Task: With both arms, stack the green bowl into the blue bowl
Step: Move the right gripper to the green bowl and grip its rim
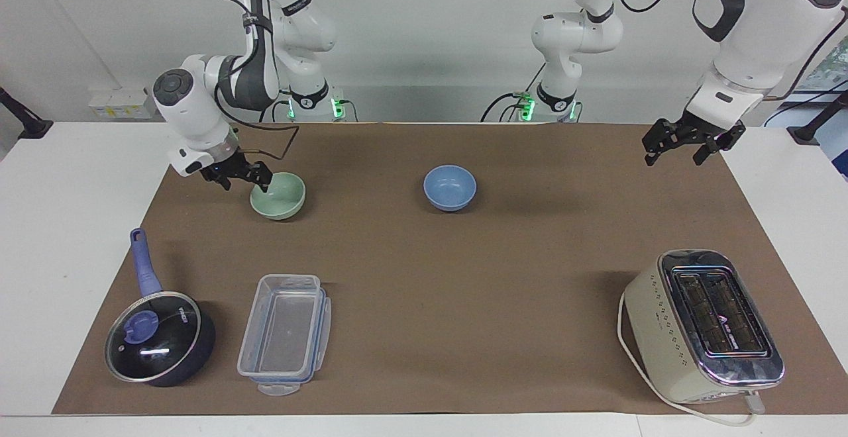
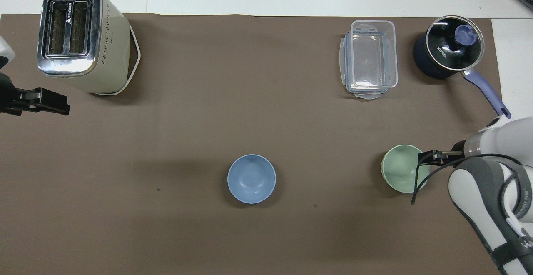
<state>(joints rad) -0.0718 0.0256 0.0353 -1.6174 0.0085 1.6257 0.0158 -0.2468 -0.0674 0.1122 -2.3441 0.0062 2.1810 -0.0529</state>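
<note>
The blue bowl's rim (image 2: 252, 155) matches the green bowl's width (image 2: 401, 170), so the green bowl will hide that rim from above when I lower it in.
The green bowl (image 1: 281, 196) (image 2: 400, 171) sits upright on the brown mat toward the right arm's end. The blue bowl (image 1: 450, 187) (image 2: 251, 178) sits upright near the mat's middle, apart from the green bowl. My right gripper (image 1: 244, 179) (image 2: 425, 157) is open and low at the green bowl's rim, on the side toward the right arm's end; one finger (image 1: 263, 181) reaches the rim. My left gripper (image 1: 682, 146) (image 2: 53, 102) is open and empty, raised over the mat's edge at the left arm's end.
A cream toaster (image 1: 702, 324) (image 2: 79, 37) stands farther from the robots at the left arm's end. A clear plastic container (image 1: 285, 332) (image 2: 369, 58) and a dark blue lidded saucepan (image 1: 159, 338) (image 2: 449, 52) lie farther out than the green bowl.
</note>
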